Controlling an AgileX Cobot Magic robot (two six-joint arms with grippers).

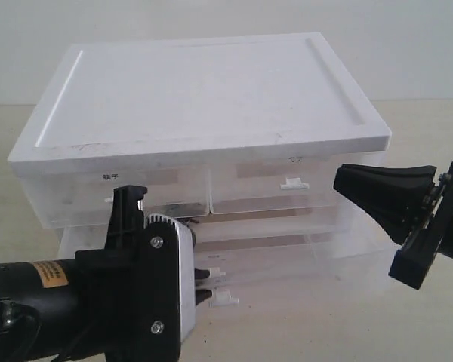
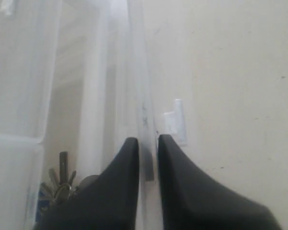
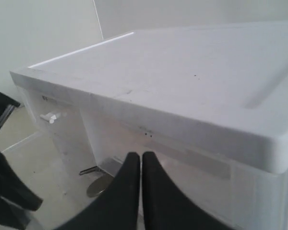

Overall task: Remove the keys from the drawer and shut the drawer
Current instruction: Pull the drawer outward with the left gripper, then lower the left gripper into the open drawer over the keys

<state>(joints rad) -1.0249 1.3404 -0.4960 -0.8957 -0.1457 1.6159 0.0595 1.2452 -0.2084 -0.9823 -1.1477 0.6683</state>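
Note:
My left gripper is due to grip the drawer's front edge (image 2: 144, 105) again and pull the drawer farther out first, because the keys lie in a narrow gap (image 2: 91, 143) behind that edge.
The drawer (image 1: 309, 260), the lowest translucent one, stands pulled out of the white cabinet. Its white tab handle (image 2: 176, 122) shows just beyond my left gripper (image 2: 148, 140). That gripper's two black fingers straddle the drawer's front wall (image 2: 134, 72), one inside and one outside, closed onto it. The keys (image 2: 57, 184) lie inside the drawer beside the inner finger, with a bit of blue fob showing. My right gripper (image 1: 340, 181) hovers to the right of the cabinet front, shut and empty. In its own wrist view that gripper (image 3: 140, 155) shows its fingers pressed together.
The white cabinet top (image 1: 204, 90) overhangs two half-width labelled drawers, each with a tab handle (image 1: 293, 183). A dark metal object (image 3: 98, 184) lies behind translucent plastic; I cannot tell in which drawer. My left arm's body (image 1: 136, 294) blocks the drawer's left front.

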